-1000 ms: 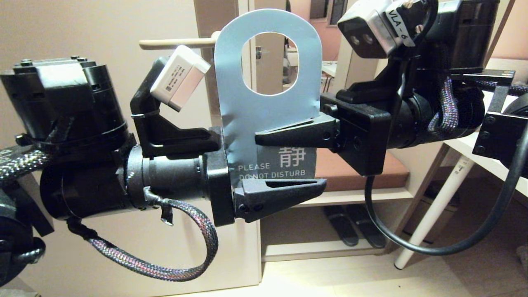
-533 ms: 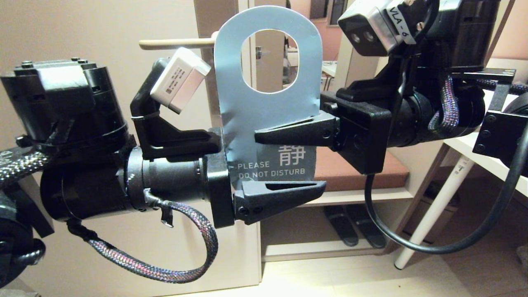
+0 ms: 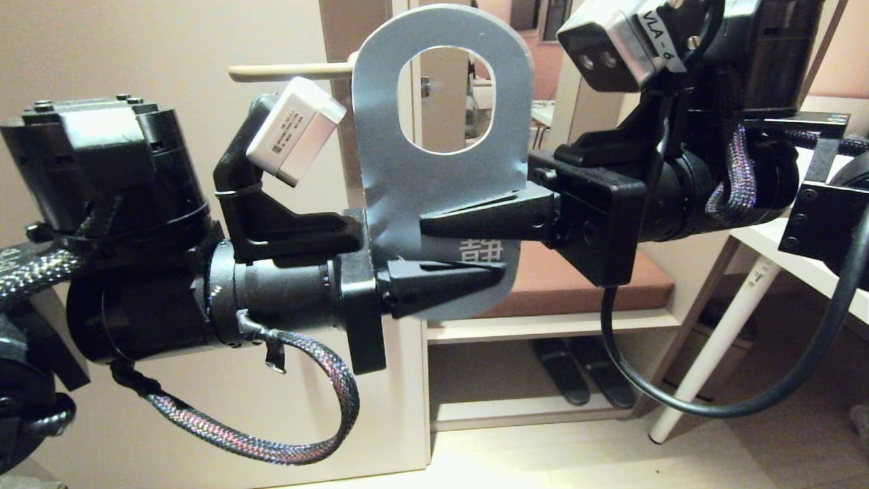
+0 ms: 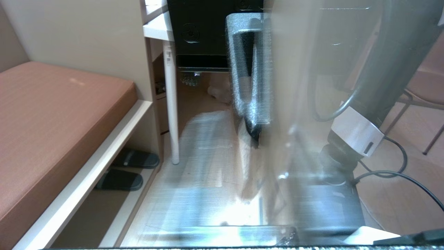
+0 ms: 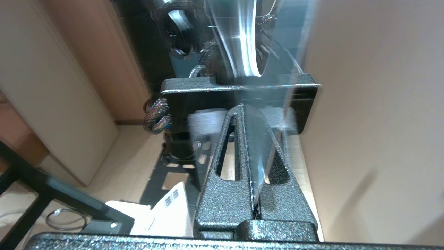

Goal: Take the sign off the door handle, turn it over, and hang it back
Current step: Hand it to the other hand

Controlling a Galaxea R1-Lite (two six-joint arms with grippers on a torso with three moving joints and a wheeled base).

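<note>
The robot's right gripper should open and move back from the sign's middle (image 3: 446, 186) before the left gripper brings the sign to the door handle (image 3: 289, 73), because both grippers are pinching the sign.
The blue sign (image 3: 441, 183) stands upright between my two arms, off the door handle (image 3: 292, 70), whose cream lever shows behind it at the upper left. My right gripper (image 3: 428, 227) comes in from the right and is shut on the sign's middle; in the right wrist view the card (image 5: 256, 146) is pinched edge-on between the fingers (image 5: 225, 194). From the left, my left gripper (image 3: 499, 272) is shut on the sign's lower end. Its near finger covers the printed words, and its far finger is hidden behind the card. The left wrist view is smeared.
A bench with a brown cushion (image 3: 584, 272) stands behind the sign, and dark slippers (image 3: 577, 373) lie on the shelf under it. A white table leg (image 3: 706, 339) slants down at the right. The beige door (image 3: 136, 54) fills the left.
My left gripper's near finger has moved up and closed onto the sign's lower end, covering the words. The sign has shifted slightly upward. The right gripper has kept its hold.
</note>
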